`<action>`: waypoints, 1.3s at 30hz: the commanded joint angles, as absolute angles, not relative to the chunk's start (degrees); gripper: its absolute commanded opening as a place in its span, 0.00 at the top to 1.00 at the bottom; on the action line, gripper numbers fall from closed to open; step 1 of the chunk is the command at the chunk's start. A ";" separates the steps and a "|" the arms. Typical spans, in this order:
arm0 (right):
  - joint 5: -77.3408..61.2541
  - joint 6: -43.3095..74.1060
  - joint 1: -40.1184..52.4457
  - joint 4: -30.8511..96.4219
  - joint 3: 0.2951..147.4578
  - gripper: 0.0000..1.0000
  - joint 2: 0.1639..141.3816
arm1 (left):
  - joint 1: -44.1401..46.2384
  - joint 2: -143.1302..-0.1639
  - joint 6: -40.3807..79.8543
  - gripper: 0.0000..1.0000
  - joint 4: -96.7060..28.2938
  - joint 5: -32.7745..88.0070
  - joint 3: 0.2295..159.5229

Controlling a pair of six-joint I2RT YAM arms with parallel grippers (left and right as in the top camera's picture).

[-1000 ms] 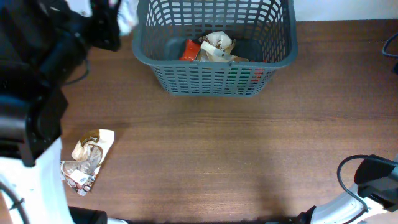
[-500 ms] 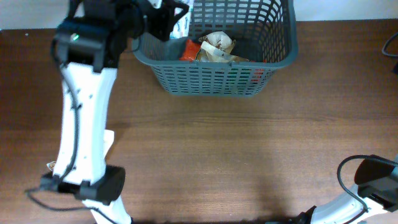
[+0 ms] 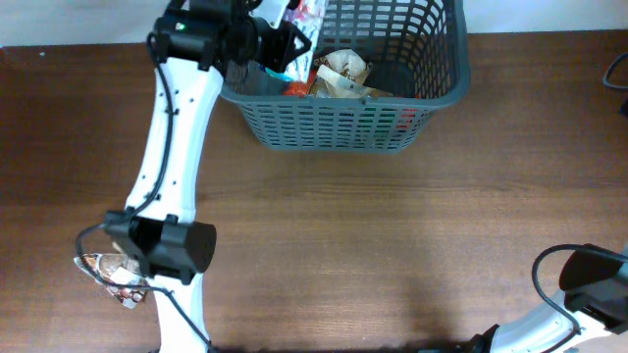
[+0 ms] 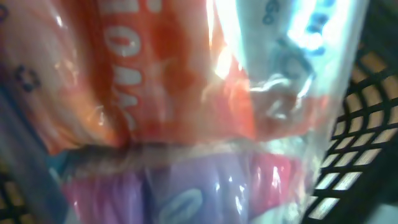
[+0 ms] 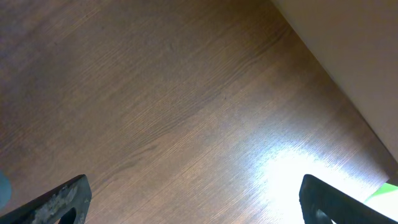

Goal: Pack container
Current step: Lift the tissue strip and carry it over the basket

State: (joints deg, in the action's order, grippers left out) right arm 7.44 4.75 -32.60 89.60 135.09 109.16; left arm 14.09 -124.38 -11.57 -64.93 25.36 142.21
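My left gripper should now lower the glossy packet (image 3: 307, 41), now hanging inside the basket's rim, down beside the crumpled beige packet (image 3: 343, 71) and let go of it there.
The dark grey lattice basket (image 3: 339, 118) stands at the back middle of the table. It holds an orange packet (image 3: 298, 78) and a crumpled beige packet (image 3: 343, 69). My left gripper (image 3: 283, 44) is over the basket's left rim, shut on a glossy packet (image 3: 302, 20) printed in white, blue and red. That packet (image 4: 186, 93) fills the left wrist view in orange, purple and clear film and hides the fingers. The basket's lattice (image 4: 354, 155) shows behind it. My right gripper (image 5: 199, 199) is open and empty above bare wood.
A crumpled brown and white packet (image 3: 110, 275) lies at the front left, partly hidden by the left arm's base (image 3: 162, 245). The right arm's base (image 3: 589, 284) sits at the front right corner. A pale wall runs behind the table.
My left arm has swung from the far left to over the basket's left rim, carrying the packet with it. The right arm has not moved.
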 commanded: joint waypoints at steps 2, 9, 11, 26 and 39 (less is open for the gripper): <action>7.09 5.39 -32.64 89.60 134.78 0.01 109.45 | 14.26 -126.17 -12.49 0.98 -65.52 27.18 142.54; 7.07 5.39 -32.64 89.60 134.78 0.01 109.45 | 14.22 -128.55 -12.51 0.98 -66.94 26.96 142.47; 7.07 5.39 -32.64 89.60 134.78 0.01 109.45 | 14.22 -129.21 -12.49 0.98 -67.37 26.98 142.47; 7.07 5.39 -32.64 89.60 134.78 0.01 109.45 | 14.09 -130.93 -12.49 0.40 -70.37 26.09 142.50; 7.09 5.39 -32.64 89.60 134.78 0.01 109.45 | 12.80 -129.97 -11.99 0.28 -72.16 25.54 148.07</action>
State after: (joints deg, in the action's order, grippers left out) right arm 7.42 4.73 -32.60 89.60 135.09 109.16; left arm 13.93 -131.07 -12.01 -71.55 25.28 143.65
